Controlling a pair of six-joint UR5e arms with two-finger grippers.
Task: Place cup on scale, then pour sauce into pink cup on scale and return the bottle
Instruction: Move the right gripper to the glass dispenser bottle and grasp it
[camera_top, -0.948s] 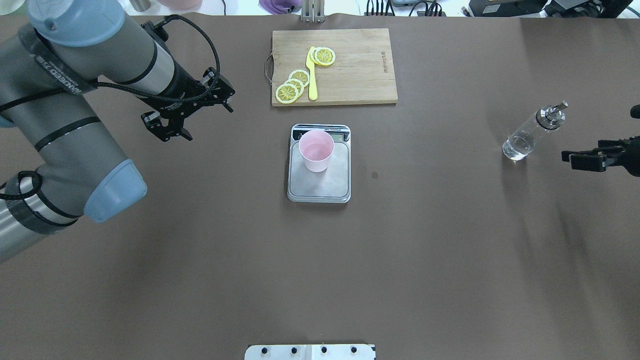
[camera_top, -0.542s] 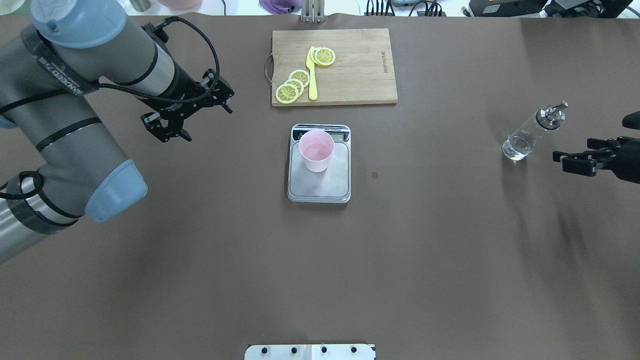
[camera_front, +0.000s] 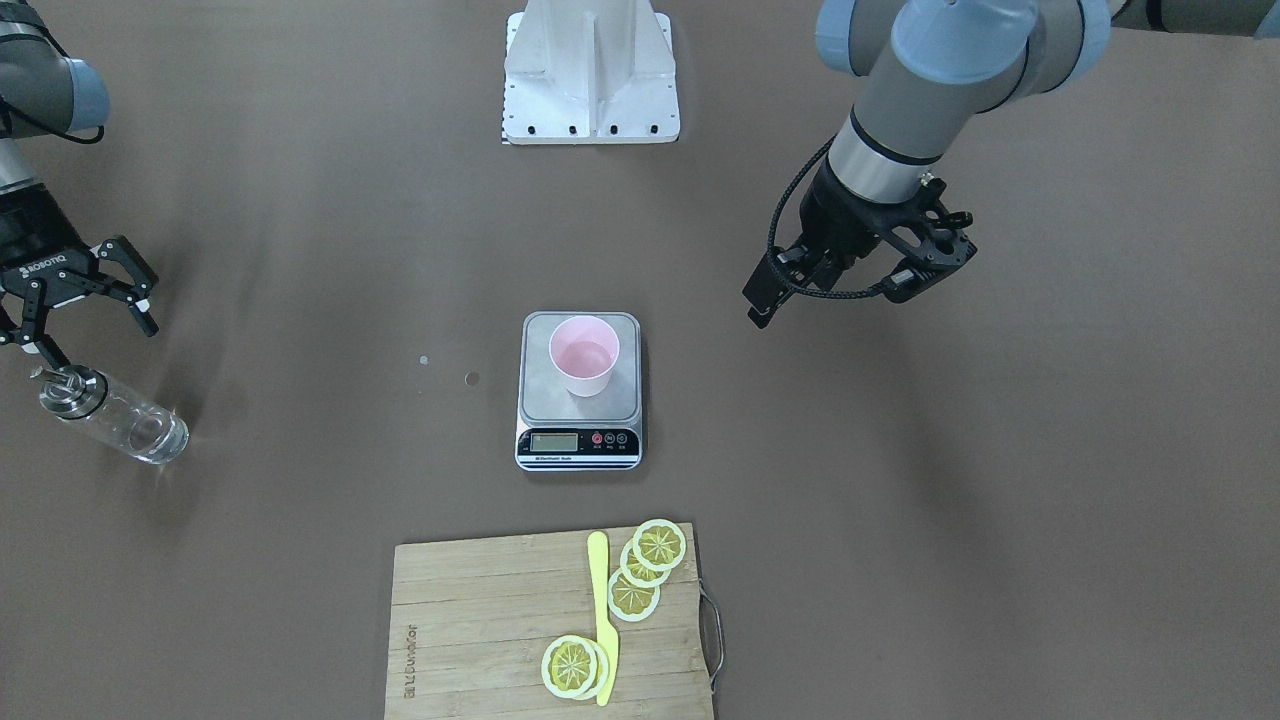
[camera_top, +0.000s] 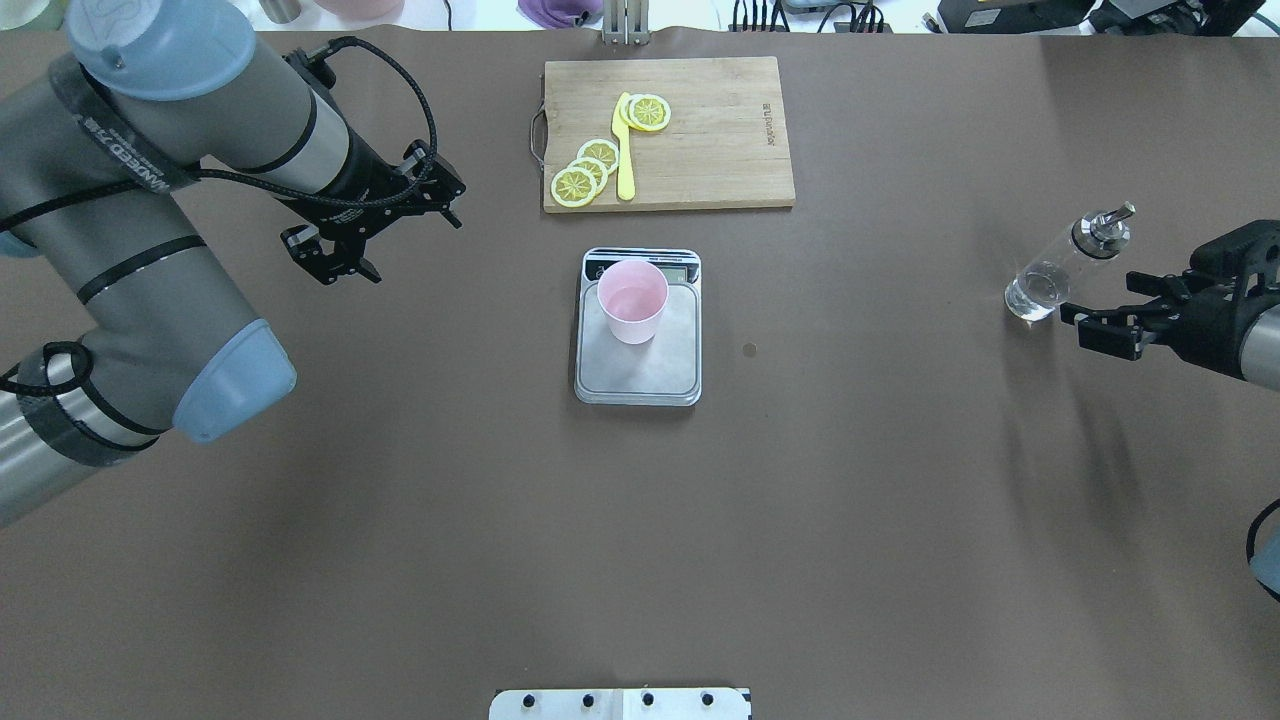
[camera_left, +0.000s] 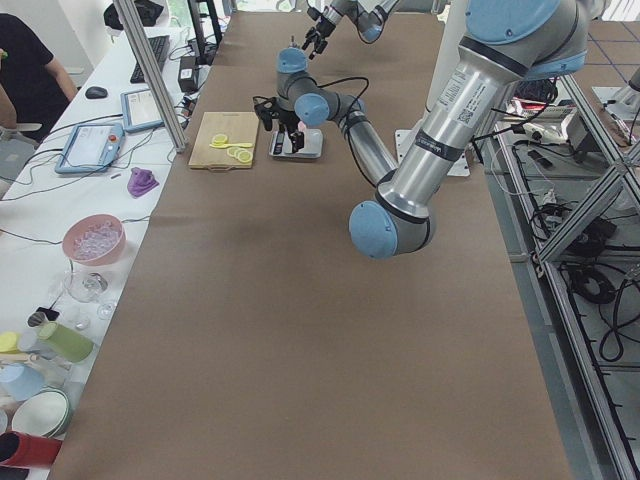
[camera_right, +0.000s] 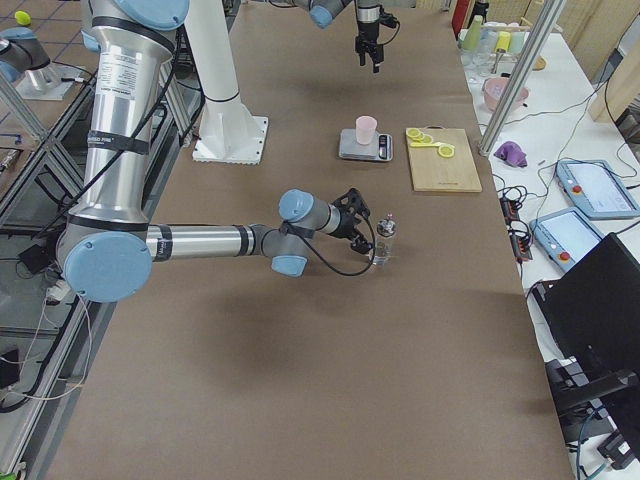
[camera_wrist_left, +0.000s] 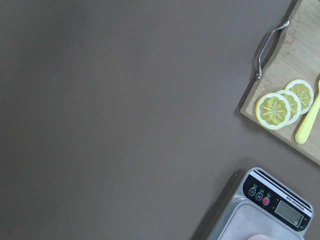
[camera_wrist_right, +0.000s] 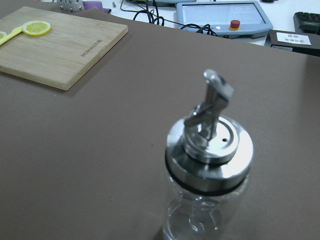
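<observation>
I see a cap with a side arm (camera_wrist_right: 197, 116) over the metal spout, so the cap (camera_wrist_right: 219, 84) will swing open on its own when I tip the glass bottle.
The pink cup (camera_top: 632, 300) (camera_front: 584, 355) stands upright on the scale (camera_top: 640, 375) (camera_front: 540, 400) at the table's middle, toward the display end. The glass bottle (camera_top: 1062, 265) (camera_front: 120, 418) (camera_wrist_right: 207, 170) stands alone at the right, with clear sauce low inside. My right gripper (camera_top: 1085, 330) (camera_front: 90, 335) is open just beside the bottle, not touching it. In the right wrist view the metal spout fills the centre, and no fingers show. My left gripper (camera_top: 348, 272) (camera_front: 928, 270) hangs open and empty, well left of the scale.
A wooden cutting board (camera_top: 710, 150) (camera_front: 480, 620) with lemon slices (camera_top: 585, 170) and a yellow knife (camera_top: 625, 150) lies beyond the scale. The white robot mount (camera_front: 592, 70) sits at the near edge. A person (camera_left: 20, 60) sits by the cluttered side bench.
My right gripper has moved left toward the bottle and now sits close beside it. The left arm has hardly moved. Cup, scale and bottle have not moved.
</observation>
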